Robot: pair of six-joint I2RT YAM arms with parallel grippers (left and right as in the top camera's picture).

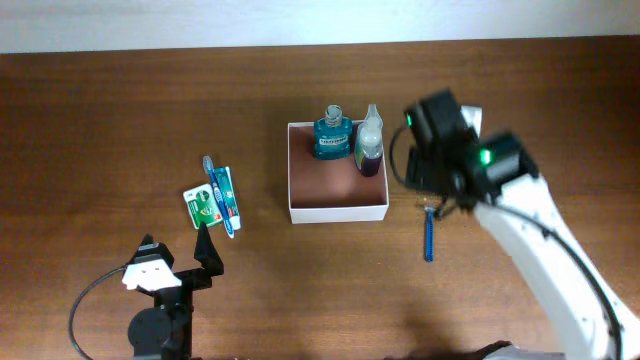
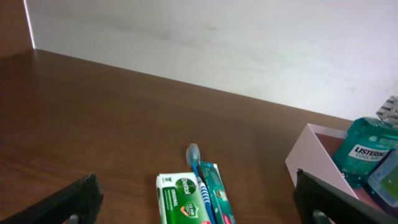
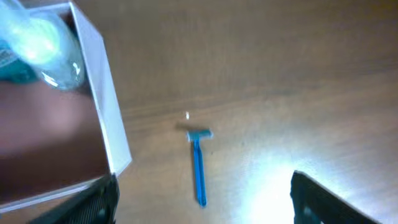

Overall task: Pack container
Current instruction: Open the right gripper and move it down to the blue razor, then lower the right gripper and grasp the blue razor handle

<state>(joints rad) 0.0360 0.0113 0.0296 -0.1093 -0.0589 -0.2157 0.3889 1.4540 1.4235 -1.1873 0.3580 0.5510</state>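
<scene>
My right gripper keeps going down until its fingers are on either side of the handle (image 1: 429,243). The blue razor's handle (image 3: 199,174) points between its open fingers, clear of the container's side.
The container (image 1: 338,212) is a square white box with a brownish-pink inside at mid table. A teal mouthwash bottle (image 1: 331,135) and a clear bottle with purple liquid (image 1: 369,145) stand in its far side. A blue razor (image 1: 429,235) lies on the table right of the box. My right gripper (image 1: 440,190) is open and empty above the razor (image 3: 199,168), beside the container's wall (image 3: 102,93). My left gripper (image 1: 177,250) is open and empty, just short of a green soap box (image 2: 180,199), a blue toothbrush (image 2: 198,171) and a toothpaste tube (image 2: 217,193).
The soap (image 1: 202,205), toothbrush (image 1: 214,190) and toothpaste (image 1: 226,195) lie together left of the container. A white wall (image 2: 217,43) runs along the table's far edge. The container's corner (image 2: 311,155) shows at the right of the left wrist view.
</scene>
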